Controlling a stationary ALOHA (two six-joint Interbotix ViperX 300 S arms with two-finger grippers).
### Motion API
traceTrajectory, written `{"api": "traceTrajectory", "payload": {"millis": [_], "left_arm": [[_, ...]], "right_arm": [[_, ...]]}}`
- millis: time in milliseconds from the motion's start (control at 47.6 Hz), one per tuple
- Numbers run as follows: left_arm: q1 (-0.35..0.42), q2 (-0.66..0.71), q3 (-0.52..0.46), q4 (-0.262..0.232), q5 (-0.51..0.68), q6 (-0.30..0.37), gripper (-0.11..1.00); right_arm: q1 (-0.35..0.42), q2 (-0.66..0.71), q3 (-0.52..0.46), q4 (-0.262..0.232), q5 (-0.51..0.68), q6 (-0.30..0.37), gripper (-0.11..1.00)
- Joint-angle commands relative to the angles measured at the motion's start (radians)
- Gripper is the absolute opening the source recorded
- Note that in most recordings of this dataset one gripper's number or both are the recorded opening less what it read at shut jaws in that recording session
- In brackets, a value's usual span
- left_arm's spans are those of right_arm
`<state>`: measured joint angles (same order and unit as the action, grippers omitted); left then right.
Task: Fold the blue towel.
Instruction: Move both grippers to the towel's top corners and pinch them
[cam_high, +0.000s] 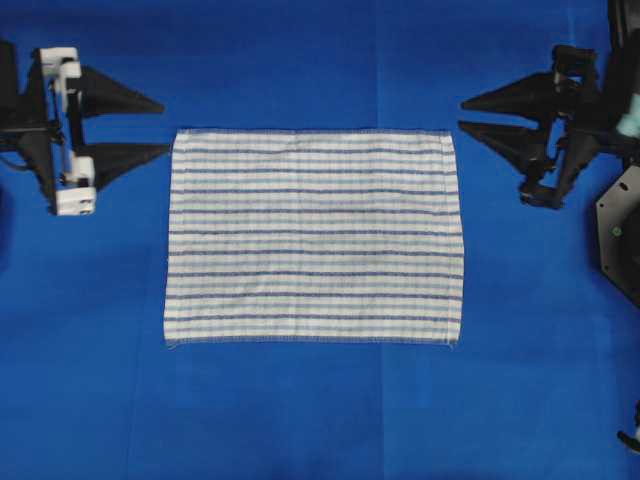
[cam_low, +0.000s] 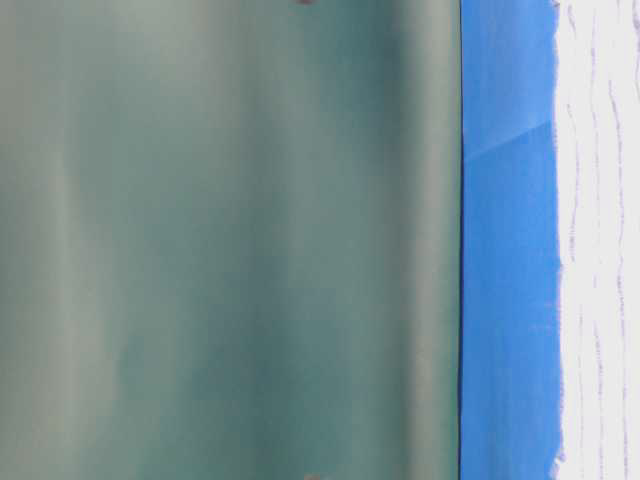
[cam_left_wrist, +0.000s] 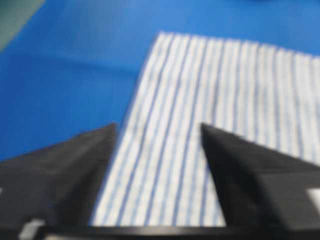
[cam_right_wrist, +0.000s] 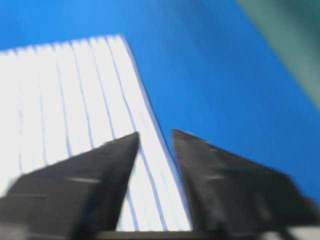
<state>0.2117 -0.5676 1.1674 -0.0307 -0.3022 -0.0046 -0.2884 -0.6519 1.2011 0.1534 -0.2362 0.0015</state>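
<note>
My right gripper has its open fingers facing the blue towel's top corner (cam_high: 447, 136), which is flat. It should go on moving down to that corner before it closes there.
The blue towel (cam_high: 314, 238), white with thin blue stripes, lies flat and unfolded on the solid-blue sheet (cam_high: 320, 420). My left gripper (cam_high: 165, 127) is open and empty, just left of the towel's top left corner. My right gripper (cam_high: 461, 114) is open and empty, just right of the top right corner. In the left wrist view the towel (cam_left_wrist: 210, 110) shows between and beyond the open gripper (cam_left_wrist: 159, 129). In the right wrist view the towel's edge (cam_right_wrist: 75, 95) runs between the parted tips of the gripper (cam_right_wrist: 155, 134). The table-level view shows a strip of the towel (cam_low: 600, 240) at its right.
The blue sheet covers the whole table around the towel. A dark arm base (cam_high: 620, 235) stands at the right edge. A green-grey surface (cam_low: 230, 240) fills most of the table-level view.
</note>
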Motion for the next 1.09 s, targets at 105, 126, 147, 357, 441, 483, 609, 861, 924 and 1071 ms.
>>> {"api": "traceTrajectory", "payload": {"millis": [105, 126, 147, 357, 441, 483, 609, 861, 924, 1071], "left_arm": [[0.043, 0.120, -0.017, -0.003, -0.034, -0.003, 0.84], [0.054, 0.143, -0.015, -0.003, -0.041, -0.003, 0.83], [0.060, 0.160, -0.014, -0.003, -0.046, -0.003, 0.82], [0.127, 0.325, -0.003, -0.003, -0.135, -0.003, 0.81], [0.149, 0.387, -0.005, -0.005, -0.170, -0.003, 0.81], [0.153, 0.413, -0.006, -0.003, -0.184, -0.003, 0.81], [0.158, 0.488, -0.011, -0.005, -0.212, -0.003, 0.81], [0.160, 0.627, -0.021, -0.023, -0.258, -0.020, 0.81], [0.160, 0.643, -0.026, -0.023, -0.267, -0.028, 0.81], [0.160, 0.657, -0.032, -0.021, -0.265, -0.034, 0.79]], "right_arm": [[-0.034, 0.135, 0.021, 0.054, -0.074, 0.002, 0.66], [-0.035, 0.152, 0.025, 0.061, -0.086, 0.002, 0.69], [-0.037, 0.169, 0.029, 0.067, -0.098, 0.002, 0.72], [-0.044, 0.368, 0.057, 0.147, -0.239, 0.002, 0.76], [-0.044, 0.428, 0.055, 0.163, -0.279, 0.002, 0.76], [-0.044, 0.456, 0.054, 0.169, -0.295, 0.002, 0.76], [-0.044, 0.532, 0.041, 0.181, -0.321, 0.002, 0.76], [-0.040, 0.609, 0.012, 0.183, -0.325, 0.002, 0.75], [-0.040, 0.623, 0.009, 0.183, -0.328, 0.002, 0.74], [-0.032, 0.652, 0.003, 0.183, -0.328, 0.002, 0.57]]}}
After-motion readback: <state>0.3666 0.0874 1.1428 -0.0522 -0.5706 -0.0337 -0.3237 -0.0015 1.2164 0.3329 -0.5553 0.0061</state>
